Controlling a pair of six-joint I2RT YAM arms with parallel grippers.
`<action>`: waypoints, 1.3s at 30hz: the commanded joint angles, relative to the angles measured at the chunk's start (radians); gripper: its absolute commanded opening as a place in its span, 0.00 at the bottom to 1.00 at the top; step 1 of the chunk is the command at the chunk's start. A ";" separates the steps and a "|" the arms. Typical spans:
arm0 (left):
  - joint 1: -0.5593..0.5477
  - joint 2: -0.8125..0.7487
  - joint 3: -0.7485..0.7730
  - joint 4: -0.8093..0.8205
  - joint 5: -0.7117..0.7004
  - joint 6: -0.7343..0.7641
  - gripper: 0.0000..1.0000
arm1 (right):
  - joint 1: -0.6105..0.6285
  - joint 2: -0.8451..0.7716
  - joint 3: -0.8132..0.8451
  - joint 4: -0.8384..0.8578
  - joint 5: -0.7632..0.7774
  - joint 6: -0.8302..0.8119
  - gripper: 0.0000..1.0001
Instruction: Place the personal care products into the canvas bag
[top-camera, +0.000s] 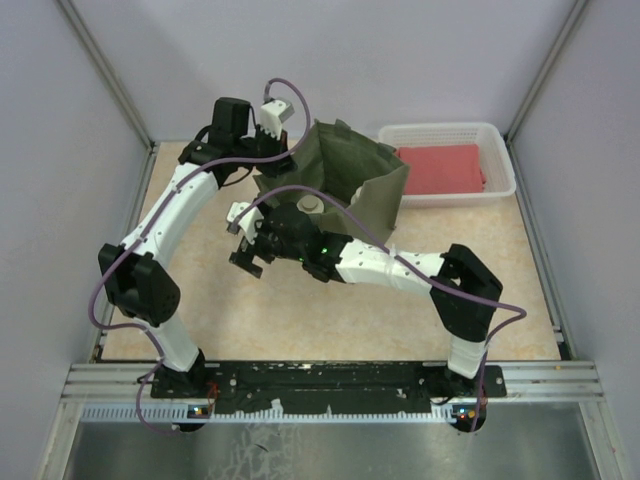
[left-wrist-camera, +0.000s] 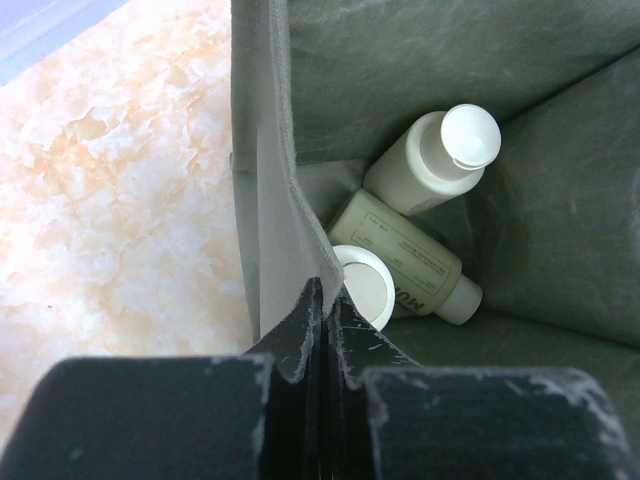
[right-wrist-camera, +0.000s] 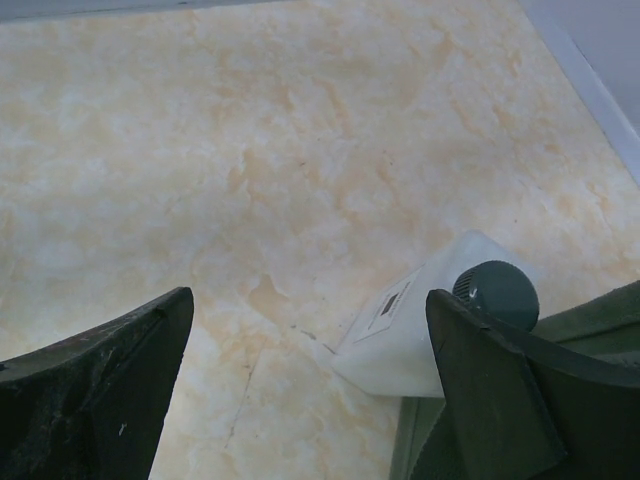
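Observation:
The canvas bag's rim (top-camera: 284, 172) is pinched in my left gripper and the bag's sides stand wide apart, so the canvas bag should stay open when I lower the white bottle into it.
The olive-green canvas bag (top-camera: 375, 190) stands open at the table's back middle. My left gripper (top-camera: 272, 158) is shut on its back-left rim (left-wrist-camera: 290, 190); in the left wrist view the jaws (left-wrist-camera: 325, 305) pinch the fabric. Inside the bag lie a white bottle with a cream cap (left-wrist-camera: 430, 160), a pale yellowish cylinder (left-wrist-camera: 400, 255) and another cream cap (left-wrist-camera: 366, 285). My right gripper (top-camera: 247, 258) is open and empty (right-wrist-camera: 308, 300) well above the table. The white bottle with grey cap (right-wrist-camera: 415, 320) stands on the table beside the bag's corner (right-wrist-camera: 600, 320), close to my right finger (right-wrist-camera: 480, 390).
A white mesh basket (top-camera: 500, 140) holding a red folded cloth (top-camera: 440, 168) stands at the back right, beside the bag. Grey walls close in the table on the left, back and right. The arms' base rail (top-camera: 330, 380) runs along the near edge.

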 joint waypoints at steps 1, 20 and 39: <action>0.008 -0.041 -0.017 0.019 0.008 0.011 0.00 | -0.026 0.047 0.100 0.014 0.077 0.002 0.99; 0.021 -0.013 -0.024 0.037 0.002 0.009 0.00 | -0.069 0.057 0.109 -0.059 0.319 0.007 0.99; 0.034 0.006 0.002 0.040 0.007 0.009 0.00 | -0.164 0.210 0.211 -0.032 0.131 0.036 0.99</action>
